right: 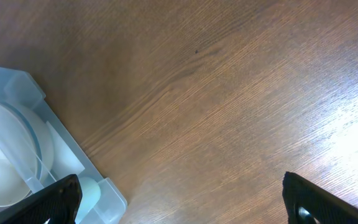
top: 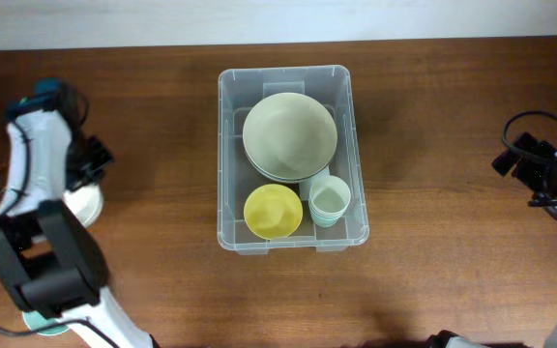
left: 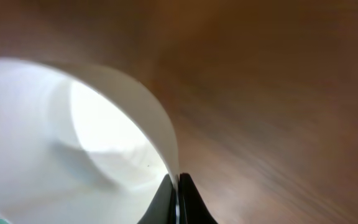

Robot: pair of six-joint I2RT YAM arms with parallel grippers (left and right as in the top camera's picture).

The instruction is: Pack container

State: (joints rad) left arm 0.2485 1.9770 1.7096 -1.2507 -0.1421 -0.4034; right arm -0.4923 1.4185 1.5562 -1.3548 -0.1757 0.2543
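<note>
The yellow bowl is empty and the white bowl (top: 87,204) in my left gripper faces up, so I should carry on carrying it until it sits inside the yellow bowl (top: 273,211).
The clear plastic container (top: 230,155) stands at the table's middle. It holds a stack of pale green bowls (top: 289,135), a yellow bowl (top: 273,211) and stacked pale green cups (top: 330,201). My left gripper (left: 179,199) is at the far left of the table, shut on the rim of a white bowl (left: 73,143), which also shows in the overhead view (top: 87,204) under the arm. My right gripper (right: 182,202) is open and empty over bare wood at the far right; the container's corner (right: 23,93) shows in its view.
A teal object (top: 42,324) lies at the lower left, mostly hidden by the left arm's base. The wooden table (top: 453,193) has bare stretches between the container and each arm.
</note>
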